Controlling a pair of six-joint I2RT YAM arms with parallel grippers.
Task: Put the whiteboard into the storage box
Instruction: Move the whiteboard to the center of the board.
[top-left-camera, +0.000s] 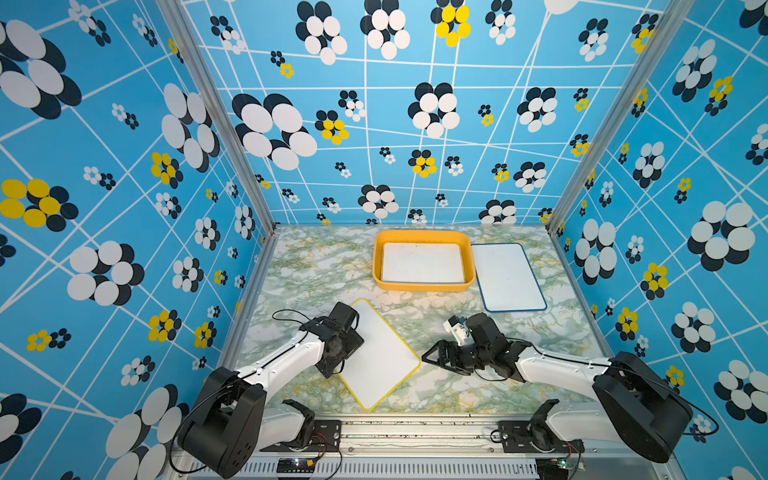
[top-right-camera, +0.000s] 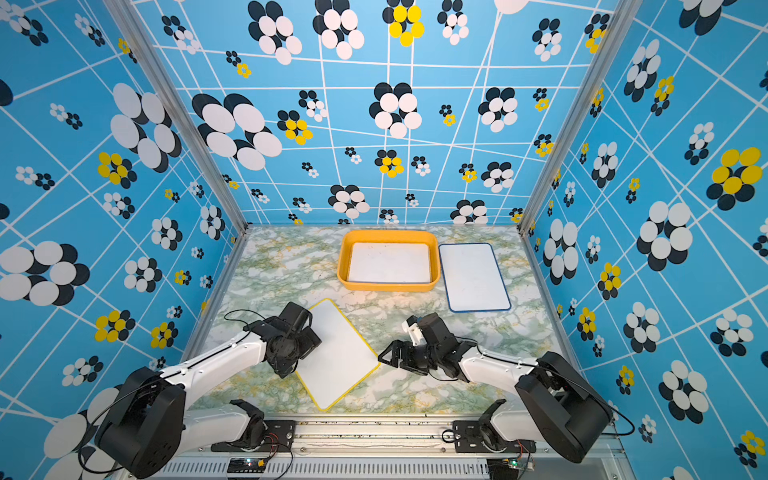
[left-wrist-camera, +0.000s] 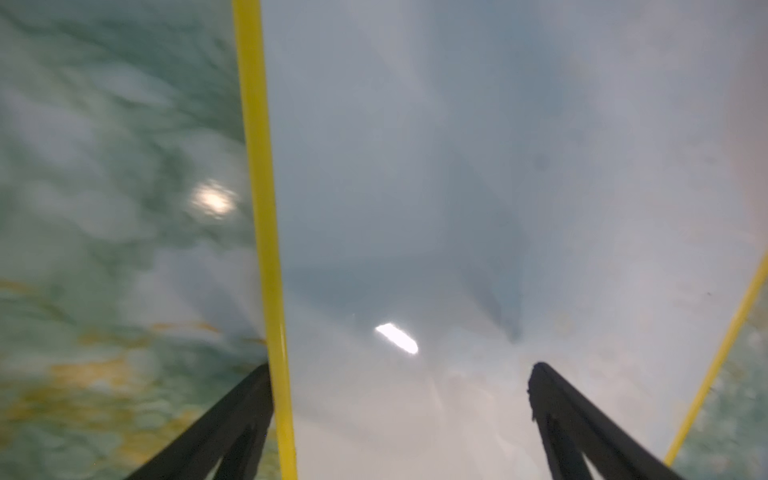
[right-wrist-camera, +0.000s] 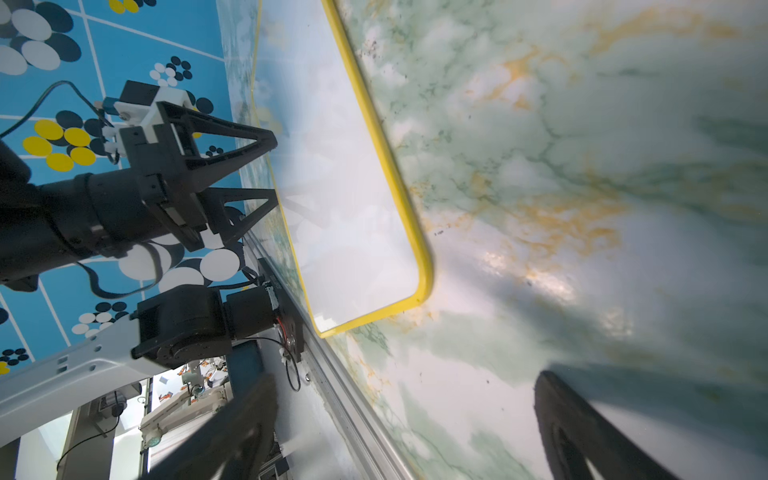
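The yellow-framed whiteboard lies at a diagonal, and its corner (top-left-camera: 417, 361) points toward my right gripper. Next, my left gripper turns the whiteboard's yellow edge (left-wrist-camera: 268, 232) until the whiteboard's short ends face both grippers.
A yellow-framed whiteboard (top-left-camera: 382, 357) (top-right-camera: 336, 357) lies flat and diagonal on the marble table, near the front. My left gripper (left-wrist-camera: 401, 368) (right-wrist-camera: 272, 168) stands open at the board's left long edge. One finger is outside the yellow frame (left-wrist-camera: 262, 208) and the other is over the white face. My right gripper (top-left-camera: 432, 361) (right-wrist-camera: 405, 380) is open and low over the table, just right of the board's right corner and not touching it. The orange-yellow storage box (top-left-camera: 424, 286) (top-right-camera: 388, 287) stands at the back with a whiteboard (top-left-camera: 422, 262) lying inside it.
A blue-framed whiteboard (top-left-camera: 507, 276) lies flat right of the storage box. Patterned blue walls close the table on three sides. A metal rail (top-left-camera: 415, 432) with both arm bases runs along the front edge.
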